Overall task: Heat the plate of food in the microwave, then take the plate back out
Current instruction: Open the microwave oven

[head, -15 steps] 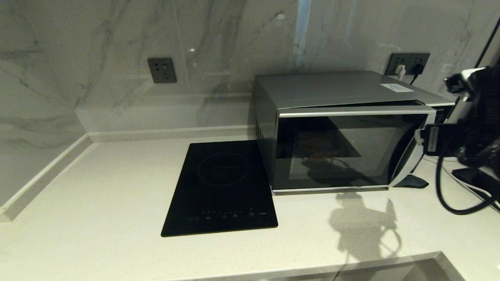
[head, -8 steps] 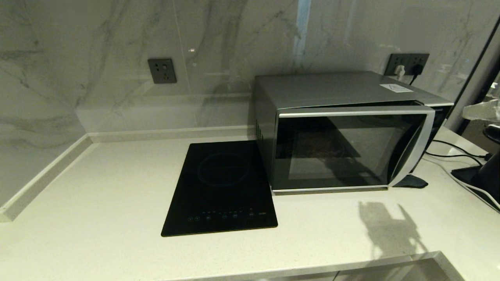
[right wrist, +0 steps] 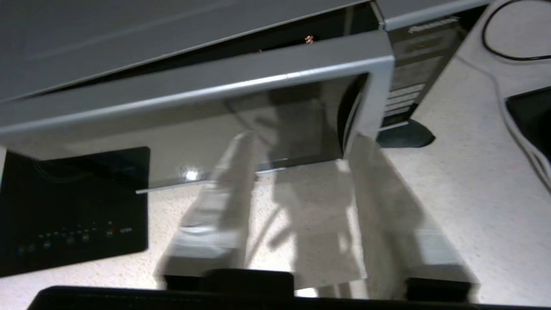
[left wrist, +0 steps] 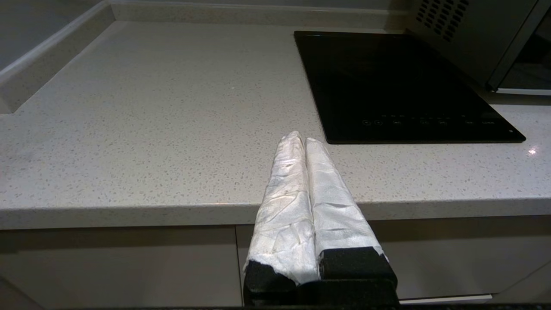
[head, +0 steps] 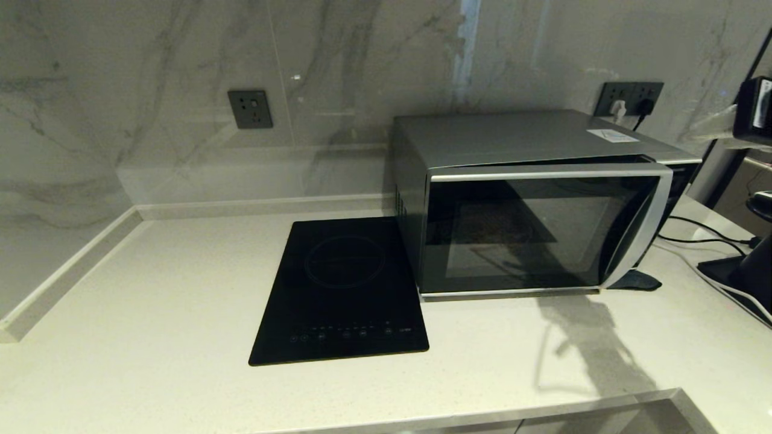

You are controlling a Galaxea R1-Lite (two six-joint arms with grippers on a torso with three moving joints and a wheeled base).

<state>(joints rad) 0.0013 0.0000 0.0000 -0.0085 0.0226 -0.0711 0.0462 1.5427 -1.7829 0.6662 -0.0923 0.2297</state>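
My right gripper needs to close, reach into the gap (head: 673, 189) behind the microwave door's edge and push the door open, as the door is slightly open at its handle side (head: 657, 172).
The silver microwave (head: 531, 141) stands on the counter's right half, its dark glass door (head: 525, 232) slightly ajar on the handle side. The plate of food is out of view; nothing can be made out behind the glass. My right gripper (right wrist: 301, 148) hangs above the counter in front of the door's (right wrist: 206, 92) handle side, its blurred white-wrapped fingers (right wrist: 224, 193) apart with nothing between them. It is partly outside the head view. My left gripper (left wrist: 300, 138) is parked before the counter's front edge, its wrapped fingers pressed together.
A flat black induction cooktop (head: 341, 289) lies just left of the microwave. Black cables (head: 699, 232) and a dark device (head: 739, 274) sit at the counter's right end. Wall sockets (head: 249, 108) are on the marble backsplash. The counter's raised edge (head: 66, 271) runs along the left.
My right arm, which stood by the door's handle side, has partly left the head view at the right. Its shadow shifted on the counter. The door stays slightly ajar.
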